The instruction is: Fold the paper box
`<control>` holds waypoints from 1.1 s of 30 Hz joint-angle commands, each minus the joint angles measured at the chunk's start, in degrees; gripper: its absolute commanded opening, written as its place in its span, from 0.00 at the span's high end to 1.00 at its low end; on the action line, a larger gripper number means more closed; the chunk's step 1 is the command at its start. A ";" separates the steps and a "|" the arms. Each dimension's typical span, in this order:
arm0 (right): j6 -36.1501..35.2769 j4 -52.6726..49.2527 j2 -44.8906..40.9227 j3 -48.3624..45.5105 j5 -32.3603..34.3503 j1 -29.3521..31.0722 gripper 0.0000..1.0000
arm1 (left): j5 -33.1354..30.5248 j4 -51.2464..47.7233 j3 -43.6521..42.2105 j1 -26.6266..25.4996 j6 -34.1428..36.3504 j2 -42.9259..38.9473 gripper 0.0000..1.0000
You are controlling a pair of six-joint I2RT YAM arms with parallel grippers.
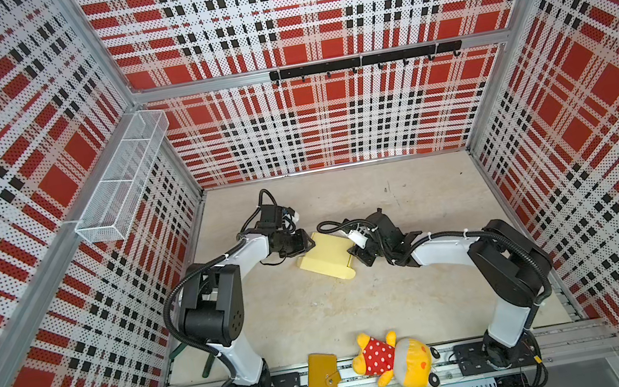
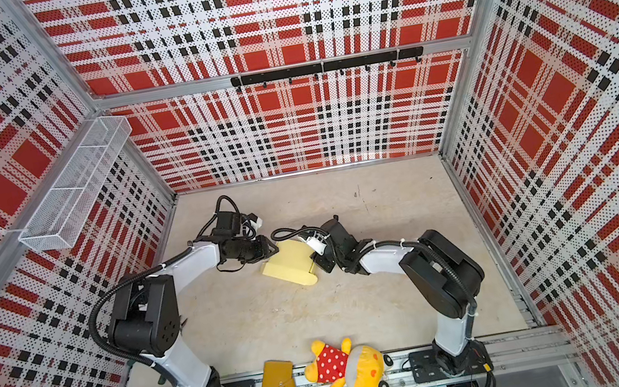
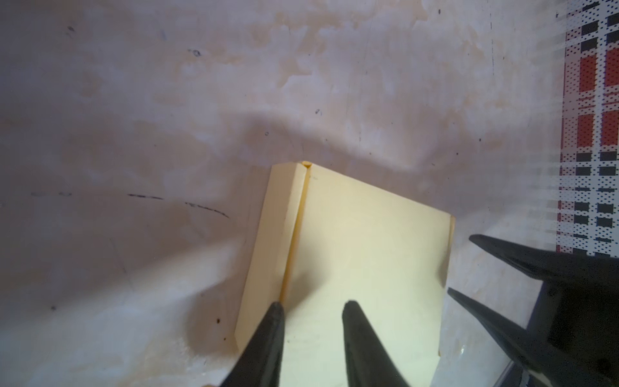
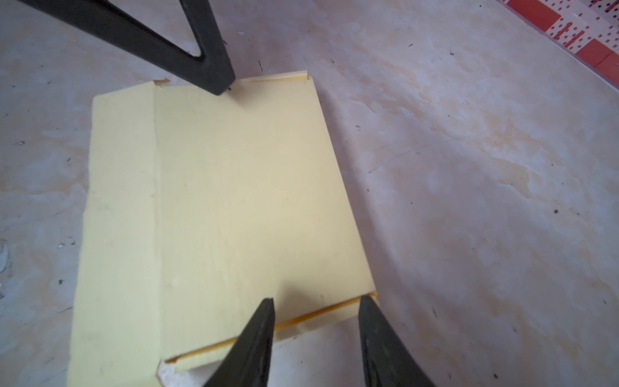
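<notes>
My left gripper's open fingers are over the paper box's flat lid [image 3: 315,290], next to the box's side seam. I should move my left gripper over to straddle that seam [image 3: 285,280] and pinch it shut.
The paper box [image 1: 327,261] [image 2: 290,267] lies mid-table as a flat, pale yellow box with its front flap still out, turned at an angle. My left gripper [image 1: 309,243] [image 3: 314,305] is at its far left corner. It is open, with its fingertips spread over the lid [image 3: 368,251] beside a side seam and nothing between them. My right gripper [image 1: 353,257] [image 4: 316,300] is at the opposite, right end. It is also open, and its tips straddle the seam where a side flap meets the lid [image 4: 234,184]. Each wrist view shows the other gripper's black fingers, at the right side of the box in the left view and at its far end in the right.
A mustard wallet [image 1: 322,377] and a yellow plush toy in a red dotted shirt [image 1: 395,360] lie on the front rail between the arm bases. A white wire basket [image 1: 121,182] hangs on the left wall, and a black hook rail [image 1: 364,61] on the back wall.
</notes>
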 commanded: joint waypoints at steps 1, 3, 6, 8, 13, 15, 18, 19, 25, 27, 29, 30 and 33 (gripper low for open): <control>1.18 3.68 -1.27 0.32 -1.30 1.48 0.56 | -1.05 0.44 0.08 -0.37 1.07 -0.49 0.66; 2.21 3.96 -0.07 1.02 -1.93 1.87 0.56 | -1.03 -0.07 0.77 -0.61 1.27 -0.46 0.66; 0.98 2.85 2.04 2.20 -1.98 2.88 0.56 | -1.14 -0.53 1.58 -1.26 1.86 -0.72 0.65; 0.70 2.31 3.45 2.46 -1.70 2.99 0.56 | -0.89 -0.66 1.93 -1.63 2.09 -1.27 0.65; 0.21 2.57 4.20 0.78 -0.75 2.99 0.56 | -3.99 -3.53 4.59 -1.73 5.63 -3.61 0.55; -0.05 3.01 4.88 -0.07 -0.36 2.99 0.56 | -7.80 -4.70 5.67 -1.15 8.02 -2.76 0.52; 0.14 2.22 5.94 -0.03 -0.66 2.99 0.56 | -8.86 -7.12 7.46 0.37 9.80 -0.12 0.48; 0.06 1.89 6.05 0.07 -0.99 2.99 0.56 | -6.95 -7.38 7.59 0.78 10.61 0.46 0.45; -1.22 1.85 4.45 0.03 -0.68 2.69 0.56 | -3.29 -7.56 5.44 1.19 11.96 2.08 0.33; -1.68 1.21 3.77 0.44 -0.88 2.44 0.56 | -1.75 -7.33 4.41 1.24 12.32 1.50 0.38; -2.25 1.76 3.44 0.41 -1.03 2.38 0.56 | -0.65 -6.15 2.58 1.15 13.32 1.07 0.47; -2.45 1.95 3.44 0.61 -1.05 2.38 0.56 | -0.15 -5.73 1.99 1.08 13.64 1.35 0.51; -2.56 1.92 3.66 1.14 -1.09 2.25 0.56 | 0.71 -6.49 2.27 0.99 14.11 2.89 0.55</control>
